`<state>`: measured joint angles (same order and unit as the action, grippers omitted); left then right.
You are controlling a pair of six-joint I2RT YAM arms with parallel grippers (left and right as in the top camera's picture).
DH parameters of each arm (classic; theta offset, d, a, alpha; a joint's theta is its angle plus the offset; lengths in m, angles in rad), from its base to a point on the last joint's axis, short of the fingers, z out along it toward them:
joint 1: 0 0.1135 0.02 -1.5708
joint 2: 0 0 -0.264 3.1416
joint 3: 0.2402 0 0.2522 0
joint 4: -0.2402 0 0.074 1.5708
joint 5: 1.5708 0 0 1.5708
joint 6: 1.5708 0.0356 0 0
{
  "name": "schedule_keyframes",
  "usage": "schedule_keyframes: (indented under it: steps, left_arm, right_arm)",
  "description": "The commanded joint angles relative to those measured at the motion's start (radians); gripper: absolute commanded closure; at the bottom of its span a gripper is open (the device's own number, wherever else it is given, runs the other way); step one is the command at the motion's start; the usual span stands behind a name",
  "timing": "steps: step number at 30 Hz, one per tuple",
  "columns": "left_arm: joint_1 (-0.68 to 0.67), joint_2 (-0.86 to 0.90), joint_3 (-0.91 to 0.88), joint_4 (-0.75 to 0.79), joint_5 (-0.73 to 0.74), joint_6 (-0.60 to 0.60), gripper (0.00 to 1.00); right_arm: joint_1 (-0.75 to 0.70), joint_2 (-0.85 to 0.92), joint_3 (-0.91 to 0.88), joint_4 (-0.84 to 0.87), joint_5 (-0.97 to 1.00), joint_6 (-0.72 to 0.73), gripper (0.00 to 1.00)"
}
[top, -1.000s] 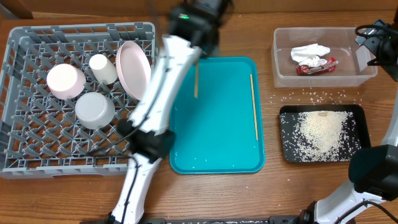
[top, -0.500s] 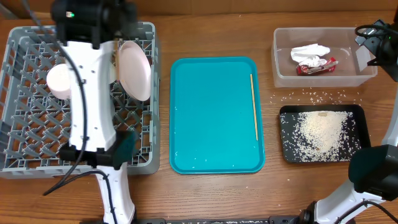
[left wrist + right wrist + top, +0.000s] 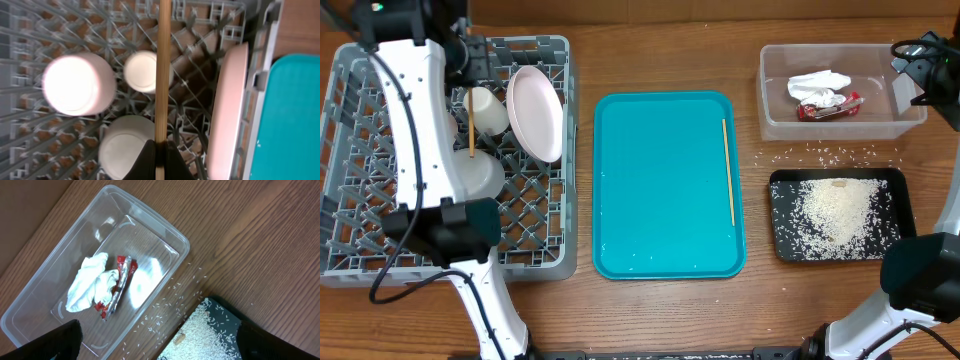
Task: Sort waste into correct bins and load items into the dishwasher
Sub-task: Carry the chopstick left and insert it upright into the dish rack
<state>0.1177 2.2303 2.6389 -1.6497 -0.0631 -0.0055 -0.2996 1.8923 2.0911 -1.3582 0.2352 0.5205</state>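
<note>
I keep lowering the chopstick with my left gripper until it sits among the rack's pegs (image 3: 526,190), because the chopstick points along the open gap (image 3: 516,157) next to the pale pink plate.
My left gripper (image 3: 161,160) is shut on a wooden chopstick (image 3: 163,75) and holds it over the grey dish rack (image 3: 380,250); the chopstick also shows in the overhead view (image 3: 471,125). In the rack are a pink bowl (image 3: 79,84), a white cup (image 3: 142,71), a grey-white bowl (image 3: 125,150) and an upright pale pink plate (image 3: 537,112). The second chopstick (image 3: 728,170) lies on the teal tray (image 3: 665,180). The clear tub (image 3: 95,265) holds the white napkin (image 3: 90,282) and red wrapper (image 3: 119,282). The black tray (image 3: 835,215) holds rice. My right gripper (image 3: 157,352) is open and empty above the tub.
Loose rice grains (image 3: 815,153) lie on the wooden table between the clear tub and the black tray. The right arm's base (image 3: 920,280) stands at the lower right. The left arm (image 3: 420,150) reaches over the rack from its front.
My left arm has swung from the teal tray to the left over the dish rack, carrying one chopstick. The right arm has not moved.
</note>
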Motion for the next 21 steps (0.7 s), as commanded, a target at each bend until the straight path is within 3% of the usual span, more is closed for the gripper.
schedule_keyframes:
  steps: [1,6,12,21]
  left_arm:
    - [-0.006,0.045,-0.074,0.006,0.035,0.029,0.96]
    - [-0.010,0.072,-0.150,0.011,0.048,0.055,0.96]
    - [-0.047,0.073,-0.252,0.073,0.196,0.144,0.96]
    - [-0.080,0.073,-0.376,0.175,0.203,0.131,0.96]
  right_arm:
    - [0.000,-0.006,0.003,0.003,0.003,0.003,0.00]
    - [0.000,-0.006,0.003,0.003,0.003,0.003,0.00]
    - [0.000,-0.006,0.003,0.003,0.003,0.003,0.00]
    - [0.000,-0.006,0.003,0.003,0.003,0.003,0.00]
